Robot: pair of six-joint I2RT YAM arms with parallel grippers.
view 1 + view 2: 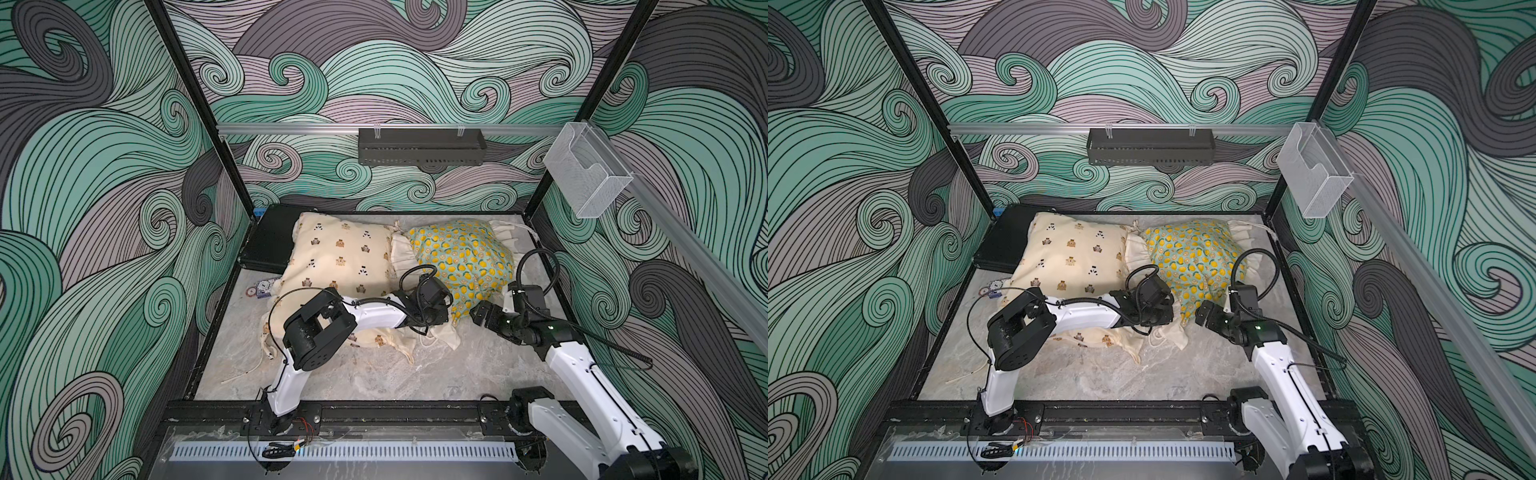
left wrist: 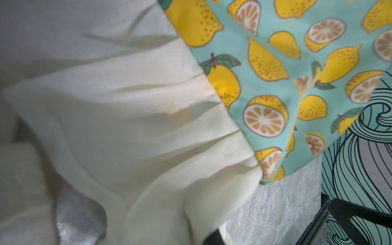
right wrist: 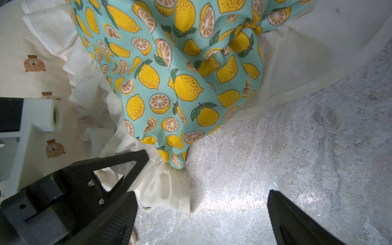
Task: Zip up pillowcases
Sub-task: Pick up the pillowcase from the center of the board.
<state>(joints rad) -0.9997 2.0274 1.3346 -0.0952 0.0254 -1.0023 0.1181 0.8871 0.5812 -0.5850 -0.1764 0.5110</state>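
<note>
Next, I pull the cream ruffle outward and toward the bear-print pillowcase (image 1: 387, 276) with my left gripper to straighten the teal lemon pillowcase, because that pillowcase lies crooked with its near corner (image 1: 458, 313) sticking out toward me.
The cream bear-print pillowcase (image 1: 340, 257) (image 1: 1071, 253) lies at the back left, and the teal lemon pillowcase (image 1: 465, 257) (image 1: 1196, 257) lies beside it on its right. My left gripper (image 1: 444, 321) (image 1: 1168, 318) is at the lemon pillowcase's near corner, shut on its cream ruffle (image 3: 165, 186). In the left wrist view the ruffle (image 2: 148, 127) drapes over the jaws, with only a dark bit of one finger (image 2: 212, 236) showing. My right gripper (image 1: 478, 316) (image 3: 201, 194) stands open just right of that corner, low over the bare table, holding nothing.
A flat black case (image 1: 266, 245) lies under the bear pillowcase's far left edge. A small round trinket (image 1: 259, 289) and a loose cord (image 1: 245, 374) lie at the left. A black tray (image 1: 419, 147) and a clear box (image 1: 586, 174) hang on the rails.
</note>
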